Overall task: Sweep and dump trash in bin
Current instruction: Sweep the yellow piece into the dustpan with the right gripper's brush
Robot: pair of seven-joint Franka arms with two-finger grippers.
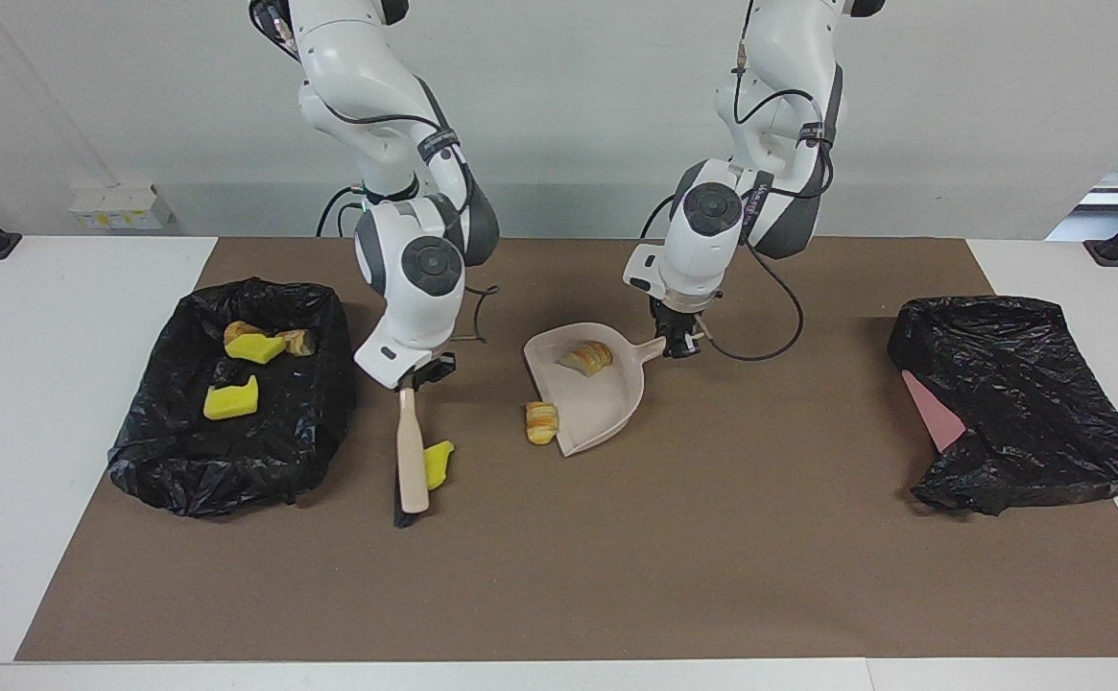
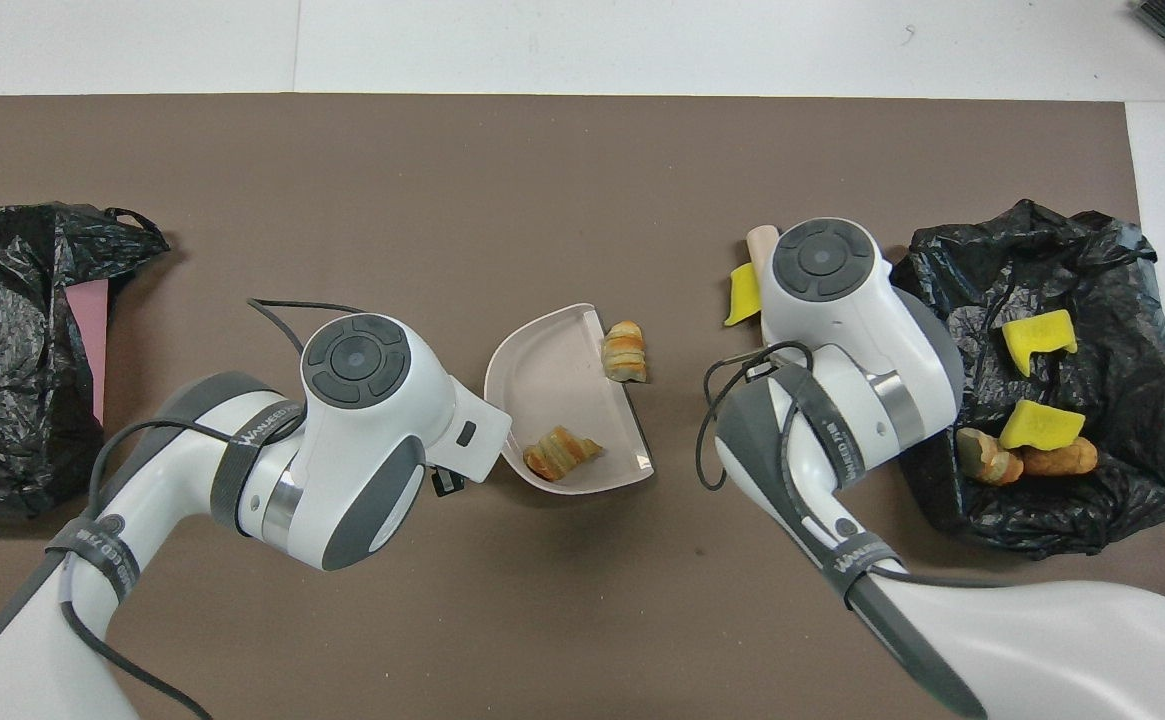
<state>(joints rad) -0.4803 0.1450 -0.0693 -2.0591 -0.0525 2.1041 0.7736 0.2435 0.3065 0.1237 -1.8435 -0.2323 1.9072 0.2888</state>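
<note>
The brush is behind the yellow chunk (image 1: 440,463), and a tan lump is at the dustpan's edge. Next, my right gripper sweeps the chunk and the lump into the dustpan (image 1: 586,403).
A beige dustpan (image 1: 597,398) (image 2: 547,375) lies mid-table, and my left gripper (image 1: 679,344) is shut on its handle. One tan lump of trash (image 1: 586,357) (image 2: 562,452) sits in the pan; another (image 1: 541,422) (image 2: 625,351) lies on the mat at the pan's lip. My right gripper (image 1: 412,379) is shut on a beige brush (image 1: 412,461), whose bristles are on the mat. A yellow chunk (image 1: 438,464) (image 2: 742,295) touches the brush on its dustpan side. The black-lined bin (image 1: 184,480) (image 2: 1122,260) at the right arm's end holds yellow and tan bits. In the overhead view the right wrist hides its gripper.
A crumpled black bag (image 1: 1019,403) (image 2: 12,330) with a pink sheet (image 1: 933,411) lies at the left arm's end of the brown mat (image 1: 712,557). A cable loops from the left wrist over the mat beside the dustpan handle.
</note>
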